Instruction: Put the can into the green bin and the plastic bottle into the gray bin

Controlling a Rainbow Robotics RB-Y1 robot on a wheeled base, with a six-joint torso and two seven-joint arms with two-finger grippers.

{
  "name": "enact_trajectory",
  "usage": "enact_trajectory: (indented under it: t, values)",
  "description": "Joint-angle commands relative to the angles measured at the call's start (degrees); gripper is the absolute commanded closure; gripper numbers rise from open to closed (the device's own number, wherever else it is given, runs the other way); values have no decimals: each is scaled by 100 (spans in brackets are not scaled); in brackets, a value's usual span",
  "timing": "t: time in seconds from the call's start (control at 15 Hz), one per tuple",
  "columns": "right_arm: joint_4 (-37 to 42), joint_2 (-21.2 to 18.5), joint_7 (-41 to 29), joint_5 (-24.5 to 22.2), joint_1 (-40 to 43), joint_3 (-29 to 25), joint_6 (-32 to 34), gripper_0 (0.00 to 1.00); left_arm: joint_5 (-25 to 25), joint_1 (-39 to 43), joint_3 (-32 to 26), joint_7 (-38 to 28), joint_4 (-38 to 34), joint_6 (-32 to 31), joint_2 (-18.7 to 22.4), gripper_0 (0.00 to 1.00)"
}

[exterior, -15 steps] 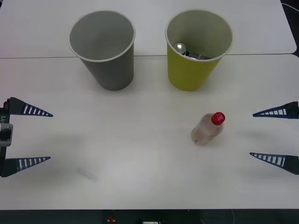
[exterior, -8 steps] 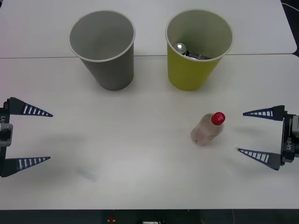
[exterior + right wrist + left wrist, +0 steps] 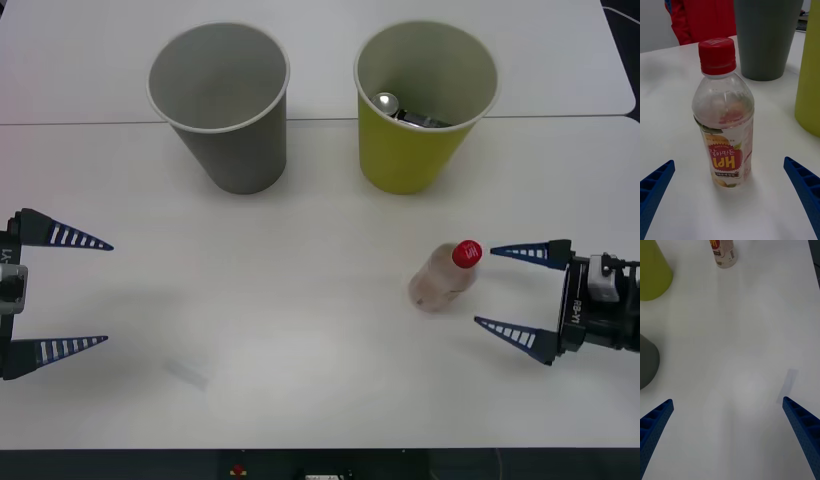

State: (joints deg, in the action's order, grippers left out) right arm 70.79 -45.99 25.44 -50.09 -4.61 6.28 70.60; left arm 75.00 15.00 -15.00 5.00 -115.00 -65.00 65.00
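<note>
The gray bin (image 3: 221, 112) looks deeper than the plastic bottle (image 3: 444, 279) is tall. So the plastic bottle will go down below the gray bin's rim when I drop it in.
The plastic bottle (image 3: 443, 277) with its red cap stands upright on the white table, right of centre; it is close ahead in the right wrist view (image 3: 724, 116). My right gripper (image 3: 482, 288) is open just to the bottle's right, fingertips level with it, not touching. The can (image 3: 392, 105) lies inside the green bin (image 3: 420, 140) at the back right. The gray bin (image 3: 225, 120) stands to its left, with nothing showing inside. My left gripper (image 3: 108, 293) hangs open at the table's left edge, holding nothing.
The table (image 3: 300, 330) stretches bare but for the bottle between the two grippers and in front of the bins. A seam between two tabletops runs behind the bins. In the right wrist view a red garment (image 3: 700, 17) shows beyond the table.
My right gripper has moved left across the table toward the bottle, staying open. The left arm, bottle, bins and can have not moved.
</note>
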Motion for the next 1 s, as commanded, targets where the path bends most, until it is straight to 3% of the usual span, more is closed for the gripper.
enact_trajectory:
  t: [0.07, 1.0]
  values:
    - [-215, 284, 75, -1, -110, 32, 24, 0, 0, 0, 0, 0, 0, 0, 0, 0]
    - [-250, 1321, 242, -318, -216, 40, -441, 0, 0, 0, 0, 0, 0, 0, 0, 0]
